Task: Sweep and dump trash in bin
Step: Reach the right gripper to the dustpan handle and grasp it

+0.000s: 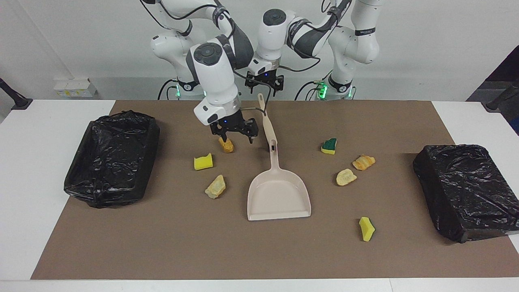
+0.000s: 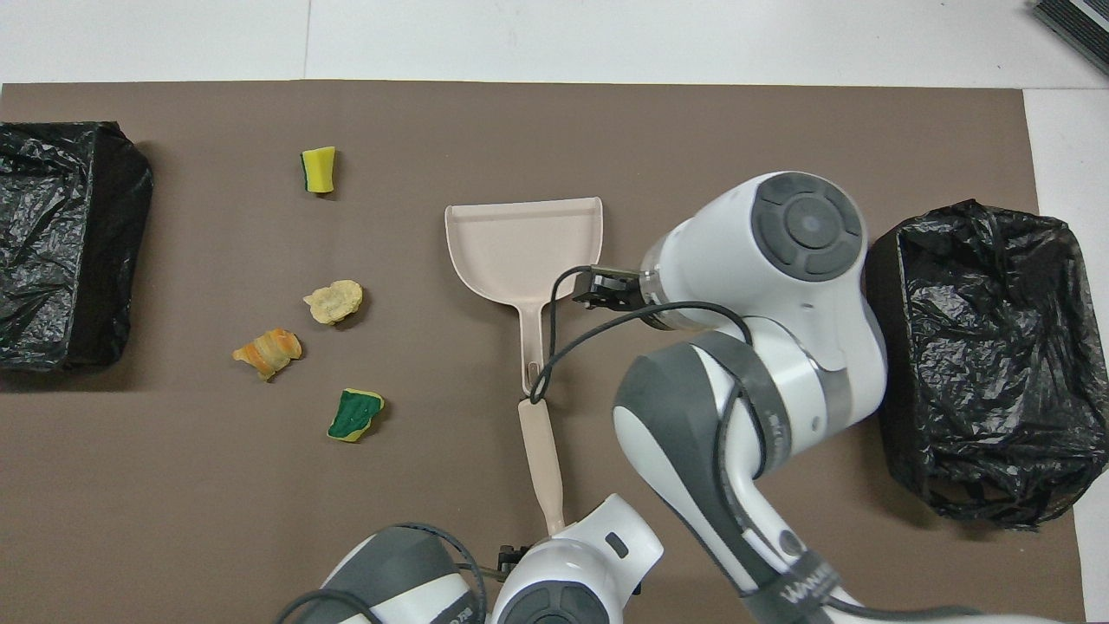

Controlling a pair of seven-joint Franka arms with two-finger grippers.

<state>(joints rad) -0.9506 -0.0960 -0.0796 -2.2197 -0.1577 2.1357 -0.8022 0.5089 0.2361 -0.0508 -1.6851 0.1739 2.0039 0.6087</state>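
The beige stick (image 2: pixel 541 453) gets thinner from a long block into a narrow neck (image 2: pixel 554 520), so the robot should expect hidden bristles underneath when it lifts the stick.
The trash lies scattered around a beige dustpan (image 1: pixel 279 194) (image 2: pixel 524 247). A tan-orange lump (image 1: pixel 226 144), a yellow sponge piece (image 1: pixel 203 162) and a pale lump (image 1: pixel 215 187) lie toward the right arm's end. Toward the left arm's end are a green-and-yellow sponge (image 1: pixel 329 146) (image 2: pixel 354 414), two bread-like lumps (image 1: pixel 363 162) (image 1: pixel 346 177) and a yellow sponge piece (image 1: pixel 366 228) (image 2: pixel 318 168). My right gripper (image 1: pixel 236 138) hangs open high above the dustpan's edge, holding nothing. My left gripper (image 1: pixel 264 91) is open above the robot-side end of a beige stick (image 1: pixel 265 117) (image 2: pixel 541 459).
Two bins lined with black bags stand at the table's ends, one (image 1: pixel 111 158) (image 2: pixel 979 364) at the right arm's end, one (image 1: pixel 468 190) (image 2: pixel 65 243) at the left arm's. The beige stick lies end to end with the dustpan's handle. A brown mat (image 1: pixel 162 243) covers the table.
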